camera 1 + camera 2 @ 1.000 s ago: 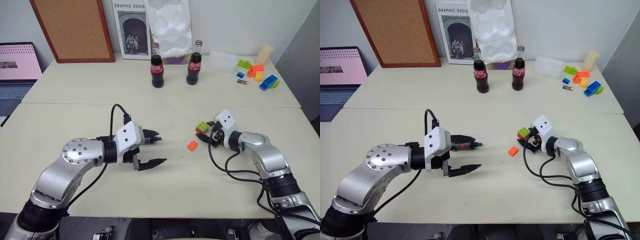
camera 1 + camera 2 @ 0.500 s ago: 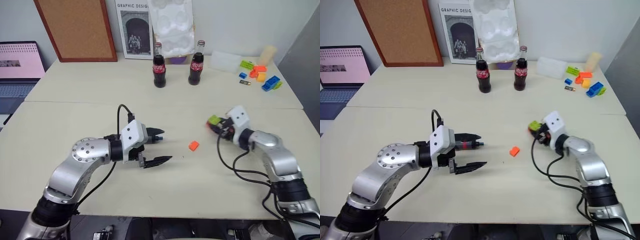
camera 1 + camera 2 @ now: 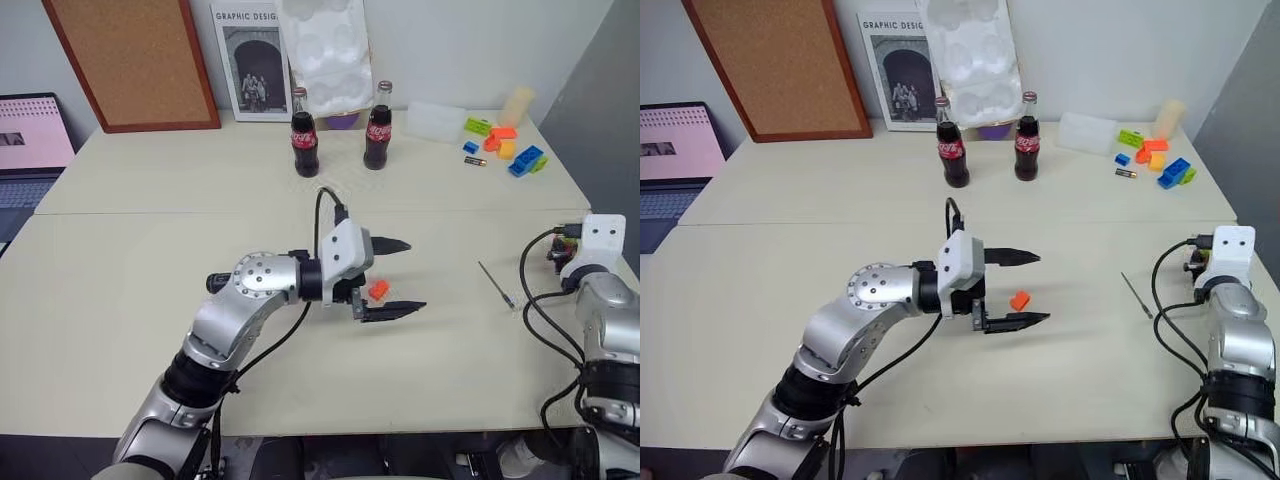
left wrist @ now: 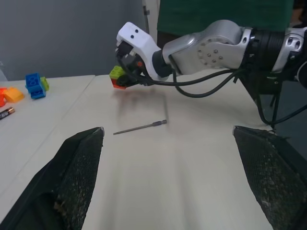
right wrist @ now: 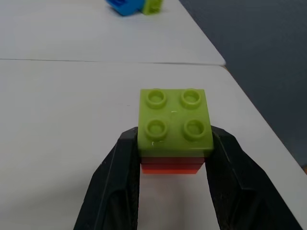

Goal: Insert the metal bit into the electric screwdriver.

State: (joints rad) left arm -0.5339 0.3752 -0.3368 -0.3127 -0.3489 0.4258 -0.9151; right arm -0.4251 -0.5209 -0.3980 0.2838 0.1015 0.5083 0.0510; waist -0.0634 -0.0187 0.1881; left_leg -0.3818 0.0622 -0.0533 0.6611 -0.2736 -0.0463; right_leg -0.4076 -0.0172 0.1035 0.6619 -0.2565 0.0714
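I can see a black rounded end sticking out behind my left gripper's wrist, so I should expect the electric screwdriver to be hidden under that arm.
The metal bit, a thin dark rod, lies flat on the table's right part, also seen ahead of the left fingers. My left gripper hovers at mid-table, pointing right toward the bit, open wide with nothing between its fingers. My right gripper is out at the table's right edge, beyond the bit, shut on a green-on-red brick stack. The electric screwdriver is hidden.
A small orange brick lies on the table by the left fingers. Two cola bottles stand at the back centre. Loose coloured bricks and a battery lie at the back right. A laptop sits far left.
The right arm swung far out to the right with the brick stack, and the metal bit now shows. The left gripper moved right, up to the orange brick. The camera also shifted.
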